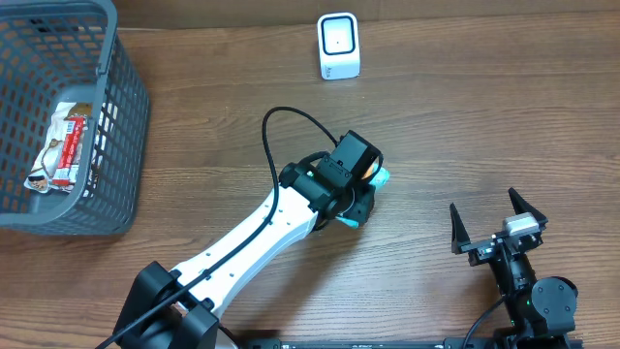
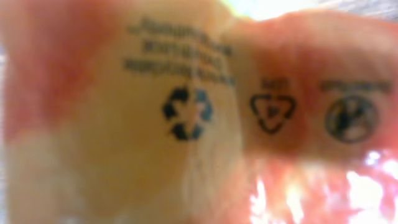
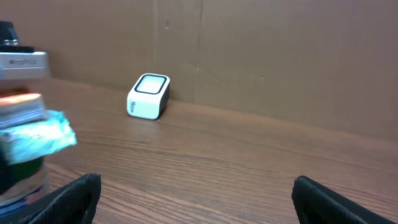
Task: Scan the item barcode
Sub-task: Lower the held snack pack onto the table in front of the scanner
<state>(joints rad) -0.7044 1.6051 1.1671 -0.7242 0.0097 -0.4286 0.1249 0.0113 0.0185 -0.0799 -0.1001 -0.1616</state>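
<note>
My left gripper is moving the packet, and the table beside the packet (image 1: pixel 380 178) is clear of other things, so my left gripper should go on toward that open spot (image 1: pixel 395 196) until the packet rests there before it lets go.
My left gripper (image 1: pixel 356 197) is shut on the item (image 1: pixel 382 176), a soft packet with teal edges that it holds above the middle of the table. In the left wrist view the packet (image 2: pixel 186 112) fills the frame, cream and orange with a recycling mark, and it hides the fingers. No barcode shows. The right wrist view has the teal packet (image 3: pixel 38 138) at far left. The white scanner (image 1: pixel 339 46) stands at the table's back edge, well beyond the packet, and appears as a small box (image 3: pixel 149 96) against the wall. My right gripper (image 1: pixel 495 226) rests open near the front right, empty (image 3: pixel 198 190).
A grey mesh basket (image 1: pixel 121 116) stands at the left with a red-and-white snack packet (image 1: pixel 66 147) inside. A black cable (image 1: pixel 276 126) loops above the left arm. A brown wall (image 3: pixel 280 56) rises behind the scanner.
</note>
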